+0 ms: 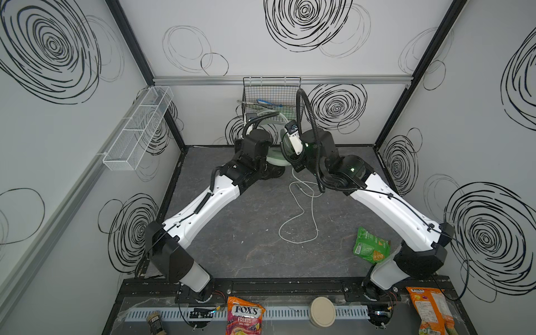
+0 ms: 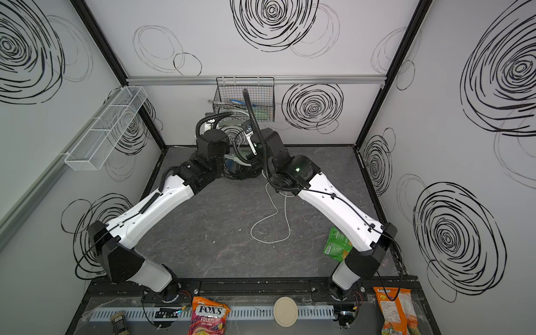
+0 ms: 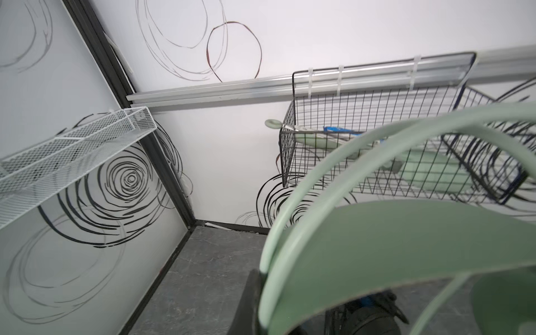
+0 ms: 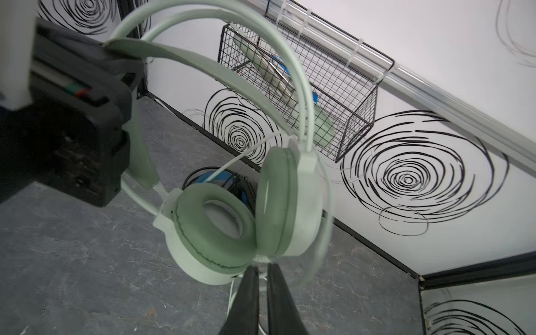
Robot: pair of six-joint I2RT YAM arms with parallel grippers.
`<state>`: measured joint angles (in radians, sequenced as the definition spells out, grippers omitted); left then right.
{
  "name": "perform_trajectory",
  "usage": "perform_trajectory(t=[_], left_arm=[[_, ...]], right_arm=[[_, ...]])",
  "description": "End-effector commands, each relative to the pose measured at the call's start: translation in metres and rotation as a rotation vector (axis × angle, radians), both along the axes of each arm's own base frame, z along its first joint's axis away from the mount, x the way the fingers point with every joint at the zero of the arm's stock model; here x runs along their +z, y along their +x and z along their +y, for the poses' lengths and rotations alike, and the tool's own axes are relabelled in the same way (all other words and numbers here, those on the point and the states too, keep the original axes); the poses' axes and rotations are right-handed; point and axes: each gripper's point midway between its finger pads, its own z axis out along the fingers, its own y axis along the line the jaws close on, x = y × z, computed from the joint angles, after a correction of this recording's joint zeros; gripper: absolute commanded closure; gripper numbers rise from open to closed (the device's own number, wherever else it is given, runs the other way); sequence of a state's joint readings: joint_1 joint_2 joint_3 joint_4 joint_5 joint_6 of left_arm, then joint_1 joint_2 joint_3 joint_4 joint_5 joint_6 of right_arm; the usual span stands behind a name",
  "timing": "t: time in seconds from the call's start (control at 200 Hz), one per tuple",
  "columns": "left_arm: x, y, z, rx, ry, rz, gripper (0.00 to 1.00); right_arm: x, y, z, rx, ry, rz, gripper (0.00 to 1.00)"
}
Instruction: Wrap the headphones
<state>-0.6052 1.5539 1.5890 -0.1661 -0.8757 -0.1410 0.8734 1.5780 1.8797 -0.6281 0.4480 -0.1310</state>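
Next, I pull the headphones back with my left gripper before my right gripper takes the loose cable farther down (image 1: 302,182), because my grippers are crowded together at the ear cups (image 1: 277,157).
The mint-green headphones (image 4: 220,226) hang in the air near the back wall, ear cups together; a top view shows one cup (image 1: 274,158) between the two wrists. My left gripper (image 3: 261,278) is shut on their padded headband (image 3: 391,249). Just under the ear cups my right gripper (image 4: 262,269) is shut, with the pale cable running between its fingers. That cable (image 1: 298,214) trails down and loops loosely over the dark table, also seen in a top view (image 2: 269,220). The black headphones with the blue headband (image 4: 223,179) lie on the table behind, partly hidden.
A black wire basket (image 1: 271,95) holding several items hangs on the back wall just behind the grippers. A white mesh shelf (image 1: 139,127) is on the left wall. A green snack bag (image 1: 371,245) lies at the right; a candy bag (image 1: 245,314), round lid (image 1: 322,311) and orange bag (image 1: 432,310) sit at the front.
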Motion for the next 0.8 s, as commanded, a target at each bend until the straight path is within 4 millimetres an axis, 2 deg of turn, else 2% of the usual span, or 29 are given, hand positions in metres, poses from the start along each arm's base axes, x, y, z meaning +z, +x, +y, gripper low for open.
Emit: perform_trajectory(t=[0.0,0.07,0.085,0.09,0.125,0.13,0.15,0.155,0.17,0.175,0.2,0.21,0.235,0.3,0.36,0.5,0.685,0.795], left_arm=[[0.027,-0.001,-0.006,-0.070,-0.330,-0.107,1.00],[0.023,0.005,-0.004,-0.116,-0.492,-0.104,1.00],[0.021,0.007,-0.003,-0.126,-0.528,-0.101,1.00],[0.020,0.007,-0.004,-0.133,-0.540,-0.098,1.00],[0.021,0.009,-0.004,-0.168,-0.612,-0.099,1.00],[0.021,0.010,-0.005,-0.176,-0.622,-0.097,1.00],[0.022,0.010,-0.006,-0.194,-0.650,-0.101,1.00],[0.023,0.009,-0.006,-0.201,-0.660,-0.103,1.00],[0.024,0.009,-0.007,-0.215,-0.679,-0.102,1.00],[0.024,0.009,-0.008,-0.220,-0.685,-0.102,1.00],[0.026,0.009,-0.009,-0.238,-0.714,-0.103,1.00],[0.027,0.009,-0.009,-0.242,-0.723,-0.105,1.00],[0.028,0.008,-0.009,-0.250,-0.738,-0.105,1.00],[0.034,0.005,-0.007,-0.258,-0.744,-0.117,1.00],[0.040,0.002,-0.004,-0.256,-0.724,-0.145,1.00],[0.051,-0.003,0.003,-0.255,-0.688,-0.186,1.00],[0.063,-0.009,0.005,-0.277,-0.700,-0.202,1.00],[0.065,-0.010,0.004,-0.289,-0.707,-0.194,1.00]], right_arm=[[0.038,-0.011,-0.007,0.052,0.189,-0.052,0.86],[0.039,-0.018,-0.006,0.107,0.257,-0.070,0.85],[0.045,-0.021,-0.007,0.117,0.279,-0.085,0.85],[0.040,-0.021,-0.006,0.120,0.275,-0.078,0.84],[0.047,-0.026,-0.008,0.143,0.321,-0.104,0.83],[0.041,-0.027,-0.007,0.148,0.318,-0.097,0.83],[0.048,-0.030,-0.008,0.167,0.346,-0.117,0.82],[0.043,-0.031,-0.008,0.172,0.342,-0.111,0.82],[0.049,-0.034,-0.009,0.187,0.365,-0.130,0.81],[0.045,-0.034,-0.008,0.192,0.363,-0.124,0.81],[0.047,-0.037,-0.010,0.210,0.387,-0.140,0.80],[0.053,-0.039,-0.012,0.216,0.405,-0.157,0.79],[0.052,-0.043,-0.012,0.234,0.422,-0.163,0.78],[0.064,-0.052,-0.019,0.269,0.475,-0.207,0.72],[0.065,-0.057,-0.026,0.276,0.489,-0.226,0.66],[0.052,-0.059,-0.049,0.273,0.530,-0.195,0.52],[0.020,-0.058,-0.087,0.191,0.604,-0.117,0.25],[0.014,-0.060,-0.104,0.187,0.650,-0.098,0.19]])
